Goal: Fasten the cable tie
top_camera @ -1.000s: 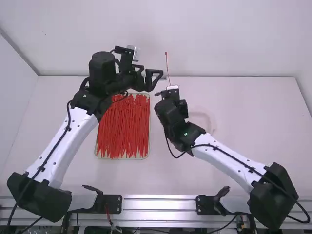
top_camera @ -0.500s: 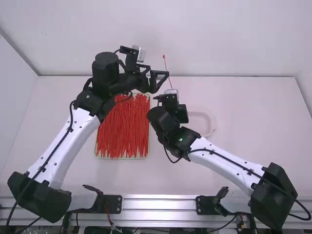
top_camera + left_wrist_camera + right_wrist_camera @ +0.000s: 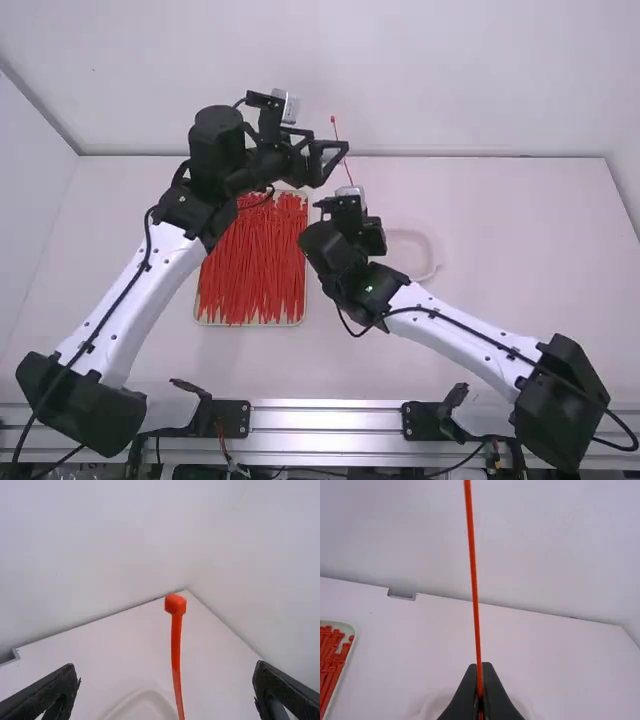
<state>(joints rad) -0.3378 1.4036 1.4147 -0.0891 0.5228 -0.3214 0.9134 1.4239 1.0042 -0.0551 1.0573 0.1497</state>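
Observation:
I expect the red cable tie to bend into a loop when I push its tail through, because the thin strap bows slightly [image 3: 176, 667] below its square head.
A single red cable tie [image 3: 334, 121] stands upright above the table's far middle, its square head [image 3: 175, 604] at the top. My right gripper [image 3: 349, 187] is shut on the lower part of its strap [image 3: 472, 580], and the two fingers [image 3: 487, 690] are pressed together around it. My left gripper [image 3: 335, 160] is raised next to the tie, open. In the left wrist view the strap [image 3: 175, 650] rises midway between its two spread fingers [image 3: 55, 692], touching neither.
A tray [image 3: 250, 322] with a great many loose red cable ties [image 3: 255, 255] lies on the table left of the middle, under the left arm. A pale rounded tray [image 3: 425, 250] sits to the right of the right gripper. The wall corner stands close behind.
The right arm has swung left, carrying the upright tie towards the left gripper. The left gripper has shifted a little to the right, so the tie now stands between its fingers.

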